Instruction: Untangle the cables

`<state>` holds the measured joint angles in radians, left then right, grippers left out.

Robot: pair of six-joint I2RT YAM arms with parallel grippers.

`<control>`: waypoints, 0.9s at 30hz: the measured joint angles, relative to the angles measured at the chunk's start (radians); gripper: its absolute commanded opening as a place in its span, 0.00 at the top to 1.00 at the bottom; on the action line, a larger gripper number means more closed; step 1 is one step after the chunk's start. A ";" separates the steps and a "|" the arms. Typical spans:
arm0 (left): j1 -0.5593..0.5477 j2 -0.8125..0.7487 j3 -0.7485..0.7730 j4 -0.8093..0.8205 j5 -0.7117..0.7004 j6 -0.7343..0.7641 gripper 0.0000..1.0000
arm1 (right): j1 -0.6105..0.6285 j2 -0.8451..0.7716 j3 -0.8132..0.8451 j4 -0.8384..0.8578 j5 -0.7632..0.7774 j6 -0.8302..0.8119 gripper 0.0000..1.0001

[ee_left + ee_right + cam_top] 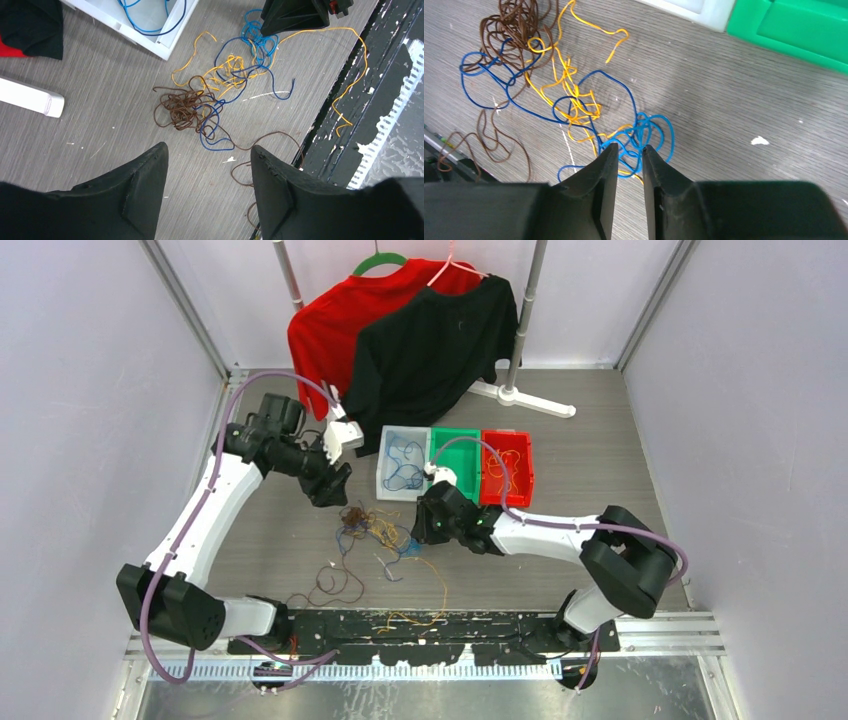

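The bright blue loops [665,131] lie beneath my right gripper's nearly closed fingers and spread to both sides of them, so I'll lower the gripper further next, grip the loops [638,136] and raise them clear of the yellow cable pieces.
The cables lie tangled on the grey table [600,470] between my arms: a brown clump [182,107], yellow-orange strands [227,70] and blue loops [255,37]. The tangle shows in the top view [375,530]. My left gripper [209,147] is partly open and empty, held above the table just short of the brown clump. My right gripper [629,146] is low over a bright blue loop cluster [651,132], jaws a narrow gap apart with blue strands lying at the fingertips. Brown [519,20] and yellow [574,90] strands lie beyond it.
A white bin [383,460] with blue cables, a green bin [455,435] and a red bin [528,470] with orange cables stand behind the tangle. A rack with red and black shirts [430,350] stands at the back. A black rail [450,625] runs along the near edge.
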<state>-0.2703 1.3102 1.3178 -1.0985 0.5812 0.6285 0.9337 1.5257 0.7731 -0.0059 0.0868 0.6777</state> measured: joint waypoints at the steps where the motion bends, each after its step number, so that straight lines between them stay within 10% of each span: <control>1: 0.000 0.000 0.002 -0.001 0.003 0.000 0.40 | 0.000 -0.007 0.000 -0.010 0.006 -0.003 0.60; 13: 0.000 0.000 0.008 -0.002 0.023 -0.011 0.42 | -0.100 -0.030 -0.031 -0.016 -0.064 0.014 0.49; 27: 0.000 0.000 0.034 -0.003 0.023 -0.018 0.43 | -0.120 0.018 -0.097 0.114 -0.211 0.081 0.99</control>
<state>-0.2707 1.3098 1.3518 -1.1019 0.6044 0.6106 0.8139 1.5433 0.6762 0.1085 -0.1242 0.7586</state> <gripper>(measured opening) 0.576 0.122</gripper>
